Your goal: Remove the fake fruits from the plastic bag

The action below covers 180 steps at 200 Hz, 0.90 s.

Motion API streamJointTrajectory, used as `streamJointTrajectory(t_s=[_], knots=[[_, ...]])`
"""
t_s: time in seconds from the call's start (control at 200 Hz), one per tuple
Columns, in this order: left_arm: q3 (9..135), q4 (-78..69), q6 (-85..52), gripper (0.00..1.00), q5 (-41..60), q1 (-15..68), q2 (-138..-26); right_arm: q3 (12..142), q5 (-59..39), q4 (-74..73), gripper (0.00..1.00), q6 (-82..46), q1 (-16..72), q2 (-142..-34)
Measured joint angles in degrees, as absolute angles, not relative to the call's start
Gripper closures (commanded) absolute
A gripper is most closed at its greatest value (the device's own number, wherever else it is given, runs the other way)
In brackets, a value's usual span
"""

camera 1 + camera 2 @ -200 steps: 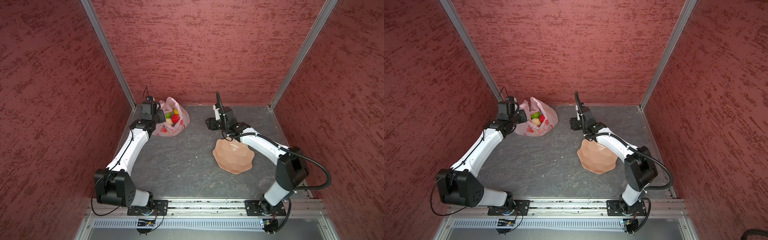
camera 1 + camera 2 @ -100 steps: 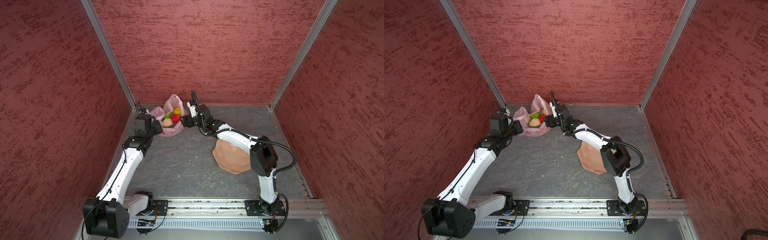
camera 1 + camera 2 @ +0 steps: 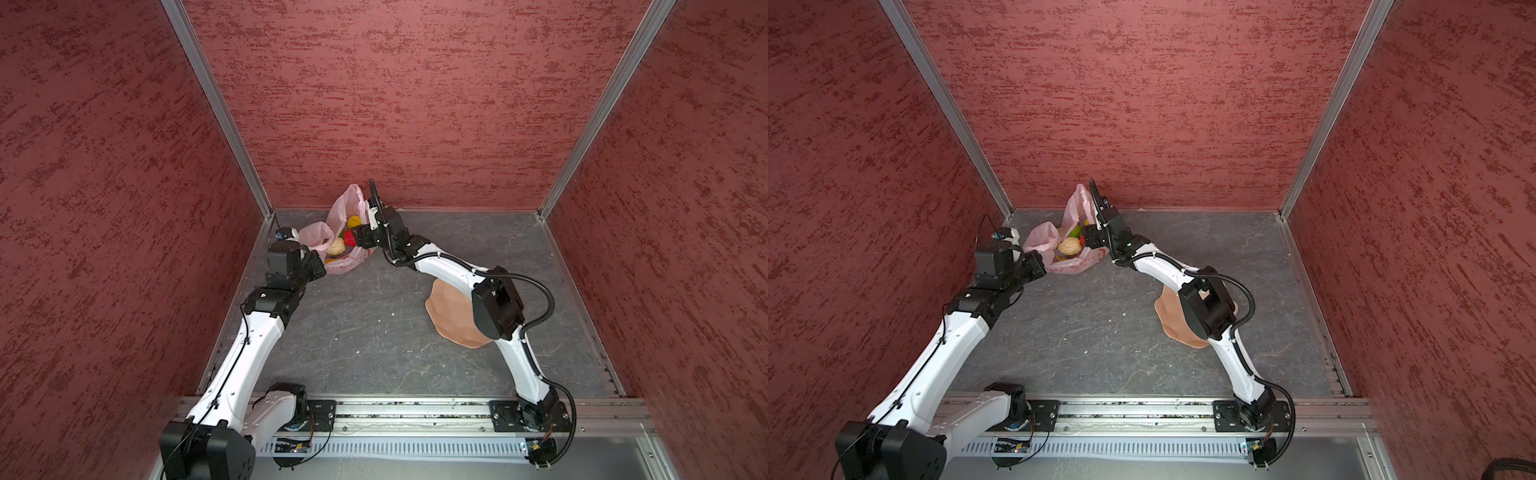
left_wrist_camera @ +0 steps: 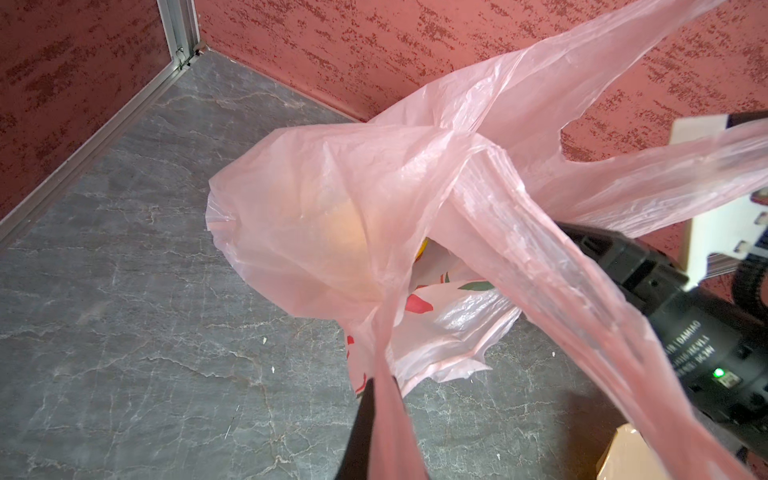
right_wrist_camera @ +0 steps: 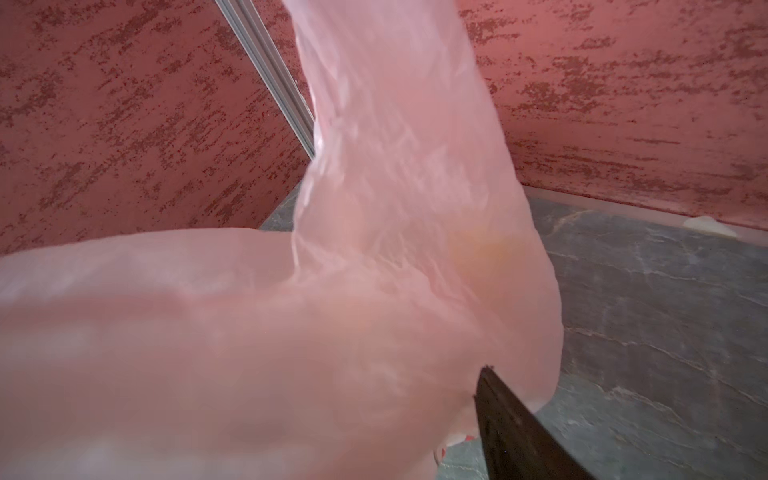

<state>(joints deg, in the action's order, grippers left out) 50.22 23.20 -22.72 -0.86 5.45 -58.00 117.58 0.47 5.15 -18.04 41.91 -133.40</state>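
Both my grippers should next pull the bag [image 4: 552, 300] back toward my base, because the bag sits far out on the table. My left gripper already holds the bag, so the bag will come along as my left arm draws back.
The pink plastic bag [image 3: 351, 261] [image 3: 1073, 266] lies at the back left of the floor with its mouth open. Inside it, both top views show fake fruits: a yellow ball [image 3: 354, 221], a red one [image 3: 349, 237] and a beige knobbly lump [image 3: 336, 247] [image 3: 1069, 246]. My left gripper [image 3: 321, 267] [image 4: 380, 388] is shut on one bag handle [image 4: 540, 266], which is pulled taut. My right gripper [image 3: 357, 239] [image 3: 1086, 237] reaches into the bag's mouth, right beside the red fruit. In the right wrist view bag film [image 5: 332, 311] hides all but one finger [image 5: 507, 419], so its jaws' state is unclear.
A peach-coloured wavy bowl [image 3: 451, 318] [image 3: 1170, 318] sits at the right of the floor, partly under my right arm. The red back wall and a corner post [image 3: 249, 166] stand close behind the bag. The other bag handle [image 3: 348, 199] sticks up.
My right gripper swung from near the bowl across to the bag and into its mouth. My left gripper drew the handle down and toward the front left, spreading the bag open.
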Motion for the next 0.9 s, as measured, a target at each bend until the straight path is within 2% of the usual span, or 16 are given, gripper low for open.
streamJointTrajectory(t_s=[0.07,0.24,0.361,0.546,0.902], knots=[[49.6,23.2,-23.1,1.0,-0.6,5.5,-57.2,122.2,0.6,6.2,0.4,-18.2,41.8,-136.2],[48.9,23.7,-23.7,1.0,-0.5,5.4,-54.8,128.6,0.4,8.6,0.73,-18.5,41.8,-139.5],[48.9,24.3,-24.0,1.0,-0.8,5.4,-53.0,129.0,0.2,9.8,0.87,-18.4,41.8,-139.5],[48.9,26.7,-25.1,1.0,-1.6,5.4,-49.9,122.0,-0.9,10.3,0.92,-18.2,41.9,-135.9],[49.1,37.8,-29.4,1.0,-1.8,8.6,-41.9,90.9,-1.4,6.4,0.93,-18.0,45.3,-112.5]])
